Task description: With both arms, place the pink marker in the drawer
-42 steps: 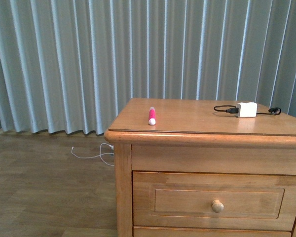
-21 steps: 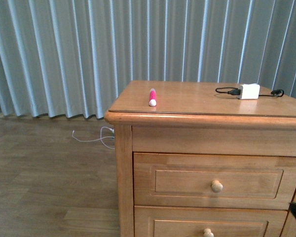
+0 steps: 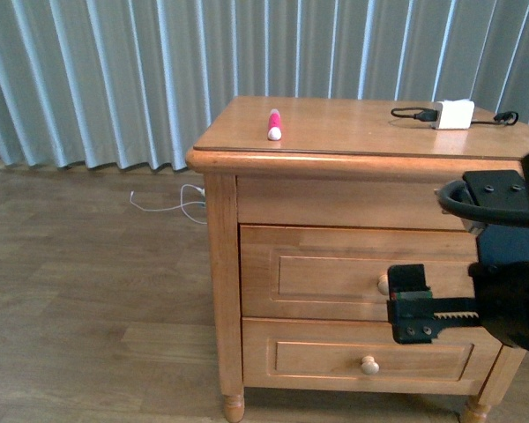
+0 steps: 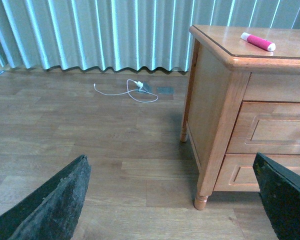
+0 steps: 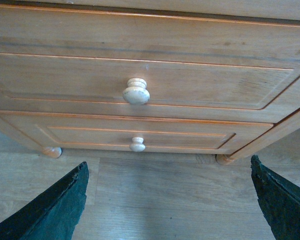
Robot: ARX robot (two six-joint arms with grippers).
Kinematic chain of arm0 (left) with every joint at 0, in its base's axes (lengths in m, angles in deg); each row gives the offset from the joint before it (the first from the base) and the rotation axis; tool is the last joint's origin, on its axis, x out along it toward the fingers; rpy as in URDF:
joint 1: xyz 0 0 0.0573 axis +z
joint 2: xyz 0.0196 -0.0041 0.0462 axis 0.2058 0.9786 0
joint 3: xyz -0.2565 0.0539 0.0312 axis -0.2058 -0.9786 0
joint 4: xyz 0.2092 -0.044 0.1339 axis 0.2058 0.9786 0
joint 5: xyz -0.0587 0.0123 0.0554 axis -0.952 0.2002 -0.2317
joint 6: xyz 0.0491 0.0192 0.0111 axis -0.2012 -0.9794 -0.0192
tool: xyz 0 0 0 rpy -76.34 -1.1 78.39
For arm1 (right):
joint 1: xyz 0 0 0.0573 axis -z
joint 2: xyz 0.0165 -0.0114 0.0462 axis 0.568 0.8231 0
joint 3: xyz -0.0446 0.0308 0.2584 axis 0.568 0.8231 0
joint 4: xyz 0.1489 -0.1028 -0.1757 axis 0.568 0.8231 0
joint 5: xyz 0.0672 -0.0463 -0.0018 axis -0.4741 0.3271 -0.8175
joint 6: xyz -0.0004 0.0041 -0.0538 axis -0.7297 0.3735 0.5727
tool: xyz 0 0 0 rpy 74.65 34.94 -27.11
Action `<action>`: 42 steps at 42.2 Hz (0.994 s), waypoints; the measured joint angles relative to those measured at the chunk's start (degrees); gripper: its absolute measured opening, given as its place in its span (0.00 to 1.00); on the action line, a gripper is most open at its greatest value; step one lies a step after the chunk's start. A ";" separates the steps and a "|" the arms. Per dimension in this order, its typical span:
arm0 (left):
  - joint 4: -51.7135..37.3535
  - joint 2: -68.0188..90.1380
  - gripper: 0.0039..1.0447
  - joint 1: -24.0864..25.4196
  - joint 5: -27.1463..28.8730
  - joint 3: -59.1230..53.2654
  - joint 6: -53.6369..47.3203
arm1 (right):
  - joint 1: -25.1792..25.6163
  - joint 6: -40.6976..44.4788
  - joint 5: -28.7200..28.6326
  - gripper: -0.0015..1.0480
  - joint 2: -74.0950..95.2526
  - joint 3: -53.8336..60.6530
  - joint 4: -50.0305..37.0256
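Observation:
The top drawer [image 4: 278, 129] has a seam [image 4: 241, 153] running below it, so it will slide straight out when I pull, and the lower drawer will stay closed.
The pink marker [image 3: 273, 124] lies on the oak cabinet's top near its front left corner, white end toward me; the left wrist view also shows the marker [image 4: 258, 42]. The top drawer [image 3: 326, 273] is closed. My right gripper [image 3: 409, 304] hangs open just in front of it, partly covering its pale knob [image 3: 383, 284]. In the right wrist view the drawer [image 5: 215, 85] and knob [image 5: 136, 91] lie ahead of the open right gripper [image 5: 167, 165]. My left gripper [image 4: 170, 165] is open and empty, held high in front of the cabinet and to its left.
A white charger block [image 3: 452, 114] with a black cable sits at the back right of the cabinet top [image 3: 353, 132]. A second closed drawer [image 3: 335, 357] lies below the first. A white cord [image 3: 172, 204] lies on the wood floor by the curtain.
The front view has tipped downward, so both drawers and the cabinet's feet now show. My right arm has come into view at the right, in front of the drawers.

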 joint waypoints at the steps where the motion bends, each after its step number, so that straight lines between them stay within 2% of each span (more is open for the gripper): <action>1: 0.00 0.00 0.94 0.00 0.02 0.00 -0.02 | -0.22 -0.39 0.52 0.92 1.73 -1.42 0.00; 8: 0.00 0.00 0.94 0.00 0.00 0.00 -0.02 | -1.36 -2.51 3.58 0.92 11.04 -9.49 -0.98; 20: 0.00 0.00 0.94 0.00 0.02 0.00 -0.02 | -1.75 -2.69 3.85 0.92 20.81 -20.55 0.04; 40: 0.00 0.00 0.94 0.00 0.02 0.00 -0.02 | -1.73 -2.69 4.22 0.92 24.90 -24.35 -1.51; 42: 0.00 0.00 0.94 0.00 0.00 0.00 0.00 | -1.75 -3.02 4.04 0.87 24.94 -24.50 -0.90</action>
